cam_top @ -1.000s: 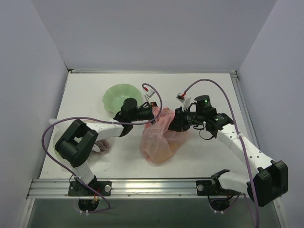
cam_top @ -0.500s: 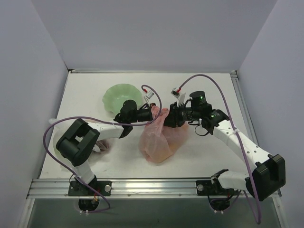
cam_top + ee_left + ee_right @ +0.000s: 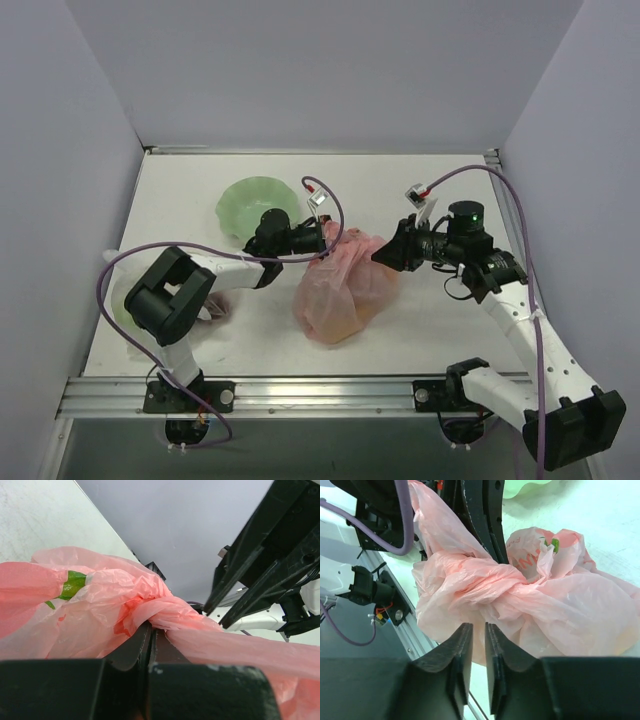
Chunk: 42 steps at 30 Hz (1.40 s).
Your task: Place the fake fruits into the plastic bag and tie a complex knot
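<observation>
My right gripper's fingers are almost closed and stop short of the bag's twisted top, so next I open them wide and put them on both sides of the twist next to my left gripper.
The plastic bag lies mid-table, pink and crinkly, its top twisted into a knot. The fake fruits are inside it. Only a green leaf and an orange tint at the bag's bottom show through. My left gripper is shut on the bag's twisted top, with the fingertips pinched together in the left wrist view. My right gripper is just right of the bag, apart from it. In the right wrist view its fingers stand slightly apart with nothing between them.
A light green bowl stands behind the left gripper. Another pale green dish sits at the far left edge beside the left arm. The metal rail runs along the near edge. White walls enclose the table.
My right gripper was at the bag's knot half a second ago; it has let go and drawn back to the right. The left gripper holds its place on the bag.
</observation>
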Each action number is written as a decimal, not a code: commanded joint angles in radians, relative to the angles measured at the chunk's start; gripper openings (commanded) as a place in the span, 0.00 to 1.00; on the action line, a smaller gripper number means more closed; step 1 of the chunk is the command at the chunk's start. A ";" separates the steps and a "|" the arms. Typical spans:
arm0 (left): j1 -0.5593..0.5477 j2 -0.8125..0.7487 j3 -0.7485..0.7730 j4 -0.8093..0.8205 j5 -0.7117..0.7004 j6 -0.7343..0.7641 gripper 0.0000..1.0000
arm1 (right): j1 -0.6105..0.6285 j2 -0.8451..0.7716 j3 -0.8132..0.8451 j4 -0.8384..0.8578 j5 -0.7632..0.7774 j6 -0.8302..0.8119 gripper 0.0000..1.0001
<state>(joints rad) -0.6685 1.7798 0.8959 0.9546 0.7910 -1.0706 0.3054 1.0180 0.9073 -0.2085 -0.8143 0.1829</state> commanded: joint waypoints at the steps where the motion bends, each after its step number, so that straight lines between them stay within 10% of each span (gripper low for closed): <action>1: 0.000 -0.016 0.028 0.079 0.016 -0.008 0.00 | -0.005 -0.019 -0.013 -0.013 0.046 -0.017 0.16; 11: -0.003 -0.014 0.057 0.064 0.022 0.000 0.00 | 0.064 0.079 -0.067 0.018 0.098 -0.031 0.03; 42: -0.075 0.006 0.021 0.122 0.155 0.008 0.00 | 0.052 0.128 -0.062 0.382 0.060 0.153 0.48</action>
<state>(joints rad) -0.6968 1.7805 0.8749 0.9821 0.8501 -1.0657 0.3534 1.1336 0.8318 0.0265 -0.7479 0.2951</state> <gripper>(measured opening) 0.036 0.480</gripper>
